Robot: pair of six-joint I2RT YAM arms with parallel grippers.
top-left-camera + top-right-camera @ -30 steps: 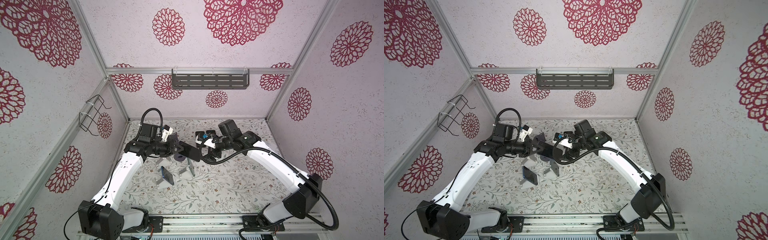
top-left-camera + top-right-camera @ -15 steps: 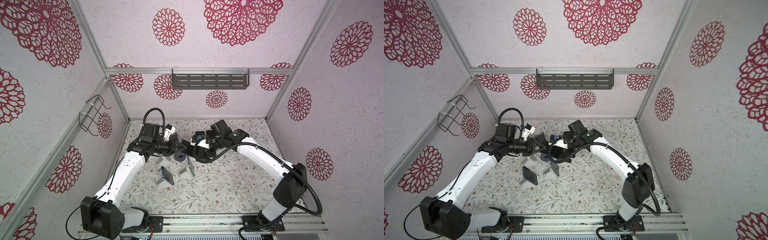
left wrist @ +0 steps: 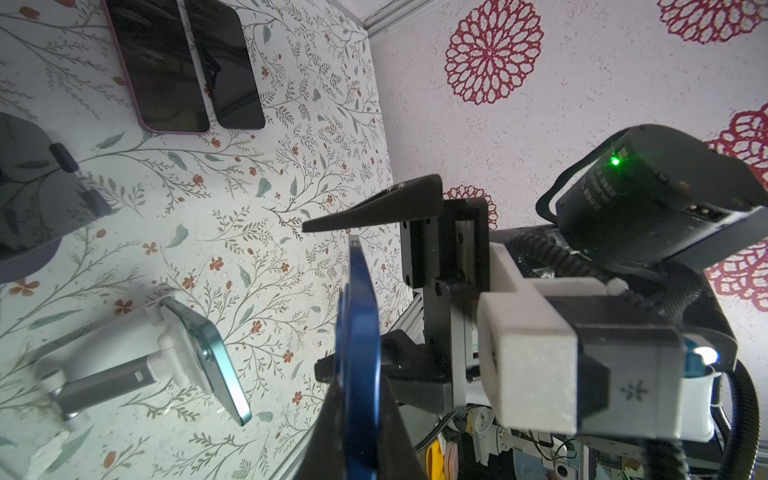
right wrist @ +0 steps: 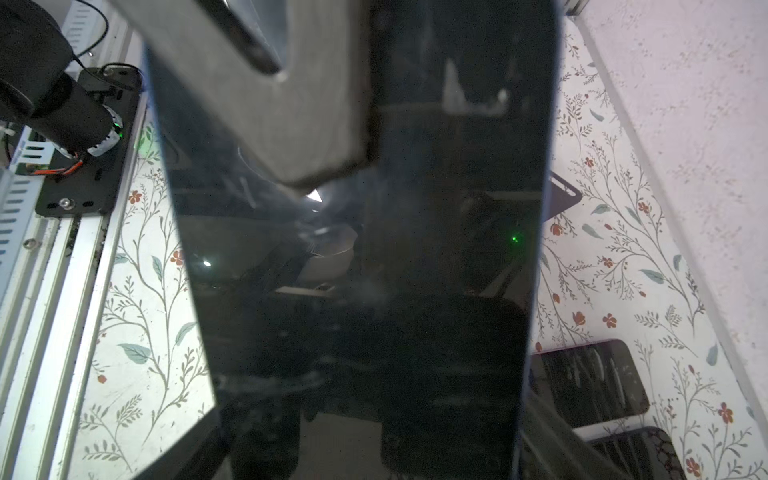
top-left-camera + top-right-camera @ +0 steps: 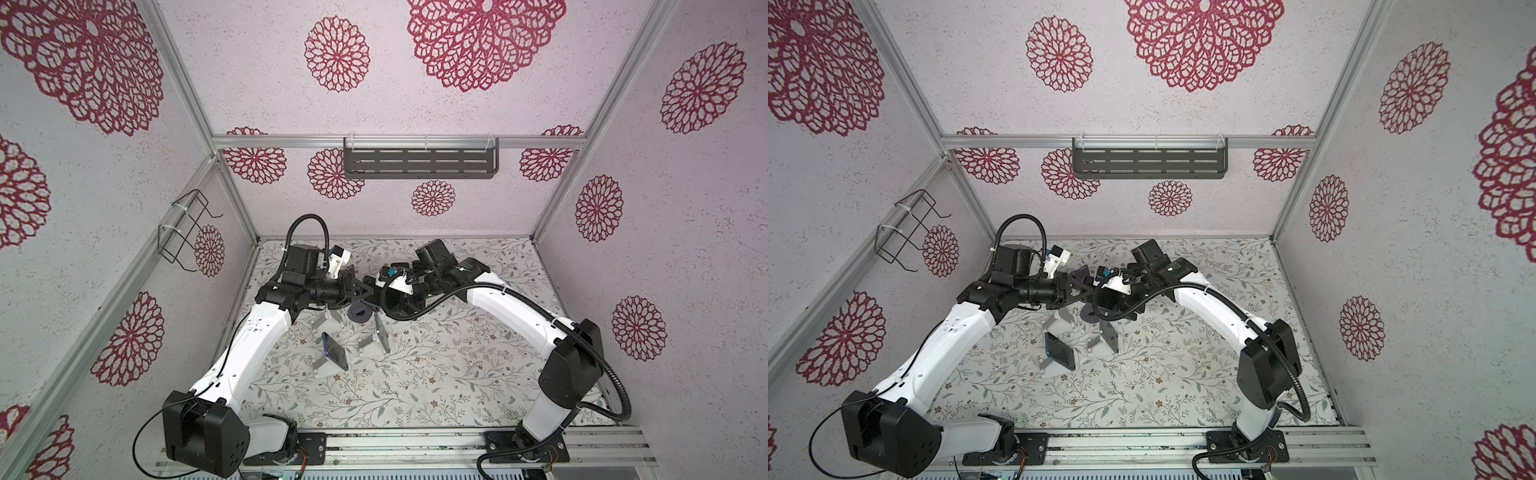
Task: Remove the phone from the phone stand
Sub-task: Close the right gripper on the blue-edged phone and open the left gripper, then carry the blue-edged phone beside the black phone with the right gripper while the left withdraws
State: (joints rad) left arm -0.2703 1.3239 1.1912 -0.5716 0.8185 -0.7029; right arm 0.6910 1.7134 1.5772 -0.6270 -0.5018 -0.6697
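Observation:
The flat phones (image 3: pixel 156 72) are on the right gripper's side, so the robot's right gripper should close on the blue phone's long edges (image 4: pixel 544 248) before the left gripper opens.
My left gripper (image 3: pixel 359 399) is shut on a blue phone (image 3: pixel 358 324) and holds it in the air, edge-on in the left wrist view. In both top views that gripper (image 5: pixel 365 289) (image 5: pixel 1086 289) meets the right one above the table's middle. My right gripper (image 3: pixel 309 298) stands open astride the phone, one finger at each long edge, with a sliver of gap at the upper one. The phone's dark screen (image 4: pixel 374 257) fills the right wrist view, and a left finger (image 4: pixel 291 104) presses on it. Grey stand parts (image 5: pixel 328 321) sit below the left wrist.
A teal phone (image 3: pixel 210 357) rests on a white and grey stand (image 3: pixel 104 374), also in a top view (image 5: pixel 334 352). Another stand (image 5: pixel 380 334) holds a dark phone. Two phones (image 3: pixel 158 66) (image 3: pixel 226 62) lie flat. A dark round object (image 5: pixel 359 312) sits under the grippers.
My right arm has swung left to the left gripper, and its jaws now straddle the held phone and have narrowed a little. The left gripper has stayed shut on the phone.

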